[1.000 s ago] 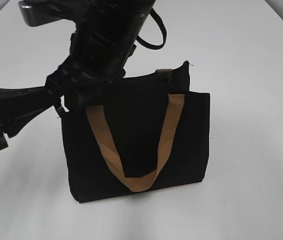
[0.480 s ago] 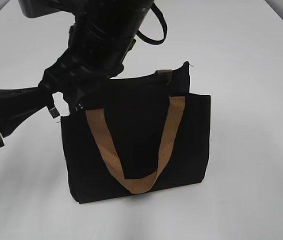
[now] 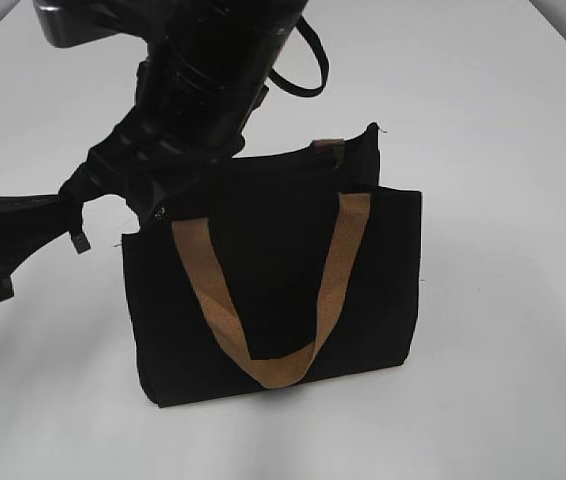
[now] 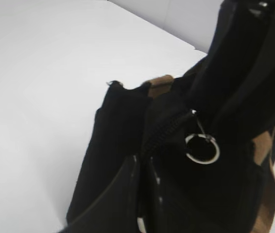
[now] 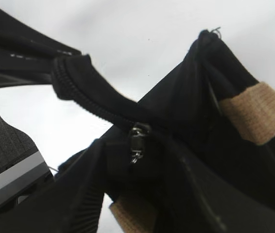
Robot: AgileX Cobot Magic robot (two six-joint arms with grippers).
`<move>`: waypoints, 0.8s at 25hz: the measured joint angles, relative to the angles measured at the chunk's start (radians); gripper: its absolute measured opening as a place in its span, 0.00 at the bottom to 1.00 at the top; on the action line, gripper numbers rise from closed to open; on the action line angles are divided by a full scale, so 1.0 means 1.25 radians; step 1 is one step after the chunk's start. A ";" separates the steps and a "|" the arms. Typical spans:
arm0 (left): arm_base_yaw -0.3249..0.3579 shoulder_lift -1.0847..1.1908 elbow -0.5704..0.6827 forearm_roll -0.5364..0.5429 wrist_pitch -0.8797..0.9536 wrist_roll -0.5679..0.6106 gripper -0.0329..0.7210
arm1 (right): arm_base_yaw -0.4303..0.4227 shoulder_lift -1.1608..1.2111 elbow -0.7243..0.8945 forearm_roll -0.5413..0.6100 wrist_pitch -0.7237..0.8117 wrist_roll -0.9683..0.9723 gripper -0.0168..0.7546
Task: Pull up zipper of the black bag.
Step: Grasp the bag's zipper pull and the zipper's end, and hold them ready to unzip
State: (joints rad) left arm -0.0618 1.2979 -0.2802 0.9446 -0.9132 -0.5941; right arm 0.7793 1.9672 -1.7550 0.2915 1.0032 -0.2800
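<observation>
The black zip track [image 5: 99, 100] is stretched from the robot's left gripper to the zipper pull, so the zipper pull will slide along the track when the robot's right gripper pulls.
The black bag [image 3: 273, 290] stands upright on the white table, with a tan handle [image 3: 335, 262] hanging down its front. My left gripper [image 4: 145, 194] is shut on the end of the black zip track at the bag's top left corner. In the right wrist view the track [image 5: 86, 99] runs stretched from that grip to the zipper [image 5: 138, 141], a small silvery slider. Its ring pull [image 4: 202, 148] hangs free. My right gripper [image 5: 132, 150] is open, one finger on each side of the zipper, with a gap to both. In the exterior view both grippers are lost in black.
The right arm [image 3: 203, 90] reaches in from the top across to the bag's left corner, above the left arm [image 3: 13, 235]. A black cable loop [image 3: 308, 60] hangs off it. Bare white table [image 3: 503, 150] lies right of the bag and in front.
The left arm has drawn back to the left and slightly down, holding the bag's corner. The right arm has barely moved. The bag has stayed in place.
</observation>
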 joint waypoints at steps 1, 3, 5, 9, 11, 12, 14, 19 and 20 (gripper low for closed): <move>0.000 -0.004 0.000 -0.012 0.018 0.000 0.05 | 0.000 0.000 0.000 0.000 0.000 -0.002 0.43; 0.000 -0.010 0.000 -0.029 0.055 -0.001 0.05 | 0.001 0.000 0.000 0.000 0.000 -0.002 0.43; 0.000 -0.018 0.000 -0.045 0.094 -0.002 0.05 | 0.001 0.000 0.000 0.000 0.000 -0.002 0.43; 0.000 -0.038 0.000 -0.097 0.138 -0.002 0.05 | 0.001 -0.004 0.000 0.001 -0.004 -0.013 0.43; 0.000 -0.051 0.000 -0.115 0.149 -0.002 0.05 | 0.001 -0.010 0.000 0.000 -0.003 -0.016 0.43; 0.000 -0.057 0.000 -0.120 0.151 -0.002 0.05 | 0.001 -0.011 0.000 -0.001 -0.003 -0.017 0.43; 0.000 -0.070 0.001 -0.121 0.149 -0.002 0.05 | 0.001 -0.013 0.000 0.000 -0.001 -0.017 0.43; 0.000 -0.099 0.001 -0.121 0.106 -0.002 0.05 | 0.032 -0.013 0.000 -0.003 -0.006 -0.038 0.44; 0.000 -0.104 0.001 -0.121 0.098 -0.002 0.05 | 0.039 -0.013 0.000 -0.003 -0.010 -0.039 0.46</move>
State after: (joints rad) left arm -0.0618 1.1682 -0.2794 0.7937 -0.7901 -0.5972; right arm 0.8280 1.9507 -1.7550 0.2873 0.9902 -0.3294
